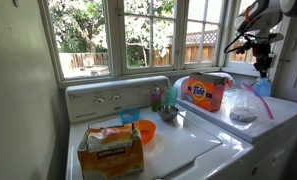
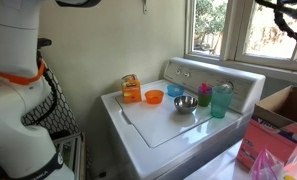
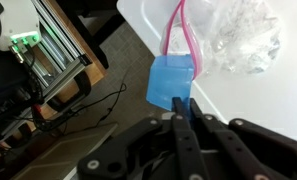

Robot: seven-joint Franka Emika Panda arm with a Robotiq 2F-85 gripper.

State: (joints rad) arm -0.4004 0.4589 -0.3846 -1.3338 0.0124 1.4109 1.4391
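Observation:
My gripper has the blue block [image 3: 170, 80] hanging past the machine's edge, with the bag's pink zip edges reaching along it. Next, my gripper turns and brings the block back over the white top [image 3: 273, 92].
My gripper [image 3: 180, 100] is shut on a small blue block [image 3: 168, 80] and holds it in the air. In an exterior view the gripper [image 1: 260, 58] hangs at the top right with the blue block [image 1: 263, 73] under it. The block is just past the edge of the right-hand white machine [image 1: 288, 112], where a clear plastic bag with pink zip [image 1: 244, 106] edges lies. In the wrist view the bag [image 3: 238, 40] lies on the white top beyond the block, its pink zip edges reaching along the block.
A Tide box [image 1: 205, 92] stands left of the bag. The washer lid [image 1: 183, 145] has on and around it an orange box [image 1: 110, 150], an orange bowl [image 1: 145, 130], a metal bowl [image 1: 168, 113] and cups [image 2: 220, 100]. Windows are behind. A rack [image 3: 58, 60] and cables are on the floor.

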